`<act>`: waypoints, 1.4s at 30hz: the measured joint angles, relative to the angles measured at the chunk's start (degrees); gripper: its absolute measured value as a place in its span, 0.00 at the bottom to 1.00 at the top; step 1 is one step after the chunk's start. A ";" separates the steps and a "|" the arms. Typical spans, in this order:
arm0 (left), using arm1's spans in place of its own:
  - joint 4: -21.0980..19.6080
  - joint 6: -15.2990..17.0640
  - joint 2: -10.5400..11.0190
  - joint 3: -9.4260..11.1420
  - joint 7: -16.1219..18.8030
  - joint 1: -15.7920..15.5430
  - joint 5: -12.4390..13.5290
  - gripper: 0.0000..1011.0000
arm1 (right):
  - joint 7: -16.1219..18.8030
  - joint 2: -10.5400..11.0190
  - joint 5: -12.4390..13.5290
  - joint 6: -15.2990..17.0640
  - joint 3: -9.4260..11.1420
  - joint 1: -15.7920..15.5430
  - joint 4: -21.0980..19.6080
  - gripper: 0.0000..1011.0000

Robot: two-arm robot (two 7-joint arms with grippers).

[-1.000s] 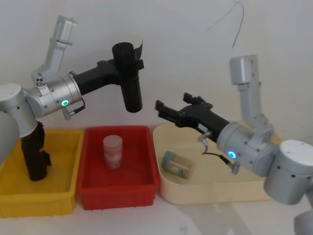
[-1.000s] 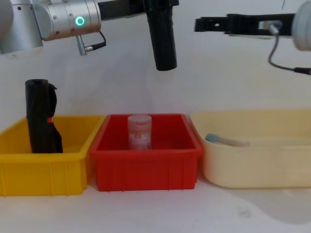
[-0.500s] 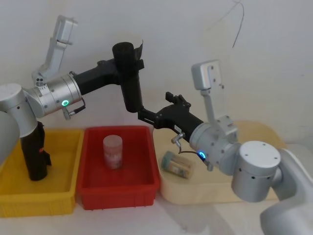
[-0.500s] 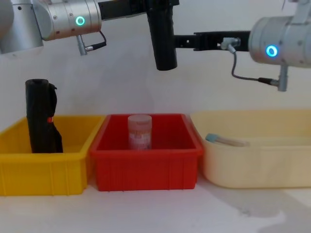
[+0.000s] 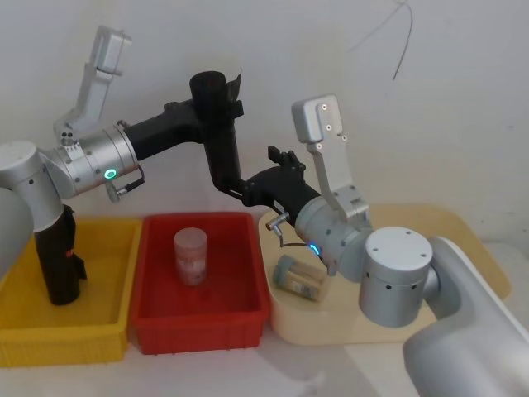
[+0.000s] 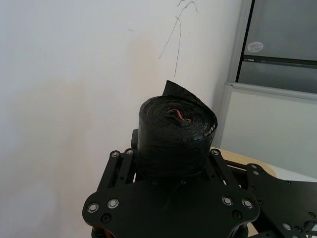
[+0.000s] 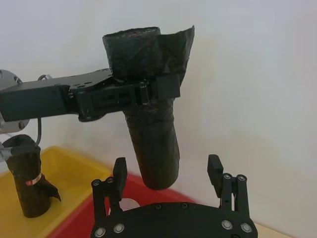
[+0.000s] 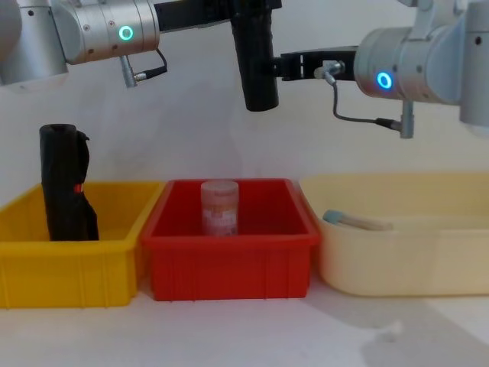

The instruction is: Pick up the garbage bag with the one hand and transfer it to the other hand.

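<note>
I expect the garbage bag (image 8: 256, 65) to stay rolled up and upright when I carry it, because only a short flap (image 7: 180, 49) sticks out loose from the tight roll.
The garbage bag (image 5: 220, 136), a tight black roll, hangs upright in the air above the red bin's back edge. My left gripper (image 5: 216, 107), on the green-ring arm, is shut on its upper part; the left wrist view has the roll's top (image 6: 174, 136) between the jaws. My right gripper (image 5: 235, 186), on the blue-ring arm, is open at the roll's lower end. In the right wrist view the fingers (image 7: 119, 171) stand wide on either side of the bag (image 7: 153, 144), apart from it. The chest view has the bag (image 8: 257, 61) with the right gripper (image 8: 279, 66) at its side.
A yellow bin (image 5: 107, 331) on the left holds another black roll (image 5: 58, 256) standing upright. The red bin (image 5: 207, 327) in the middle holds an upright jar (image 5: 190, 256). A cream tray (image 8: 397, 260) on the right holds a jar lying down (image 5: 299, 277).
My right arm has swung left, bringing its open fingers from well right of the bag to either side of the bag's lower end. The left arm and bag have stayed still.
</note>
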 joint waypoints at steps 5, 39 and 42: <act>-0.01 0.00 0.00 0.00 0.00 0.00 0.00 0.47 | -0.68 -1.46 -0.42 0.70 -0.12 1.27 1.35 0.99; -0.01 0.00 0.00 0.00 0.01 0.01 0.01 0.47 | -3.29 -7.72 -4.29 -2.19 -1.34 8.29 13.53 0.99; -0.01 0.01 0.00 0.00 0.01 0.01 0.00 0.47 | -3.38 -8.01 -4.43 -2.45 -1.34 8.59 14.09 0.99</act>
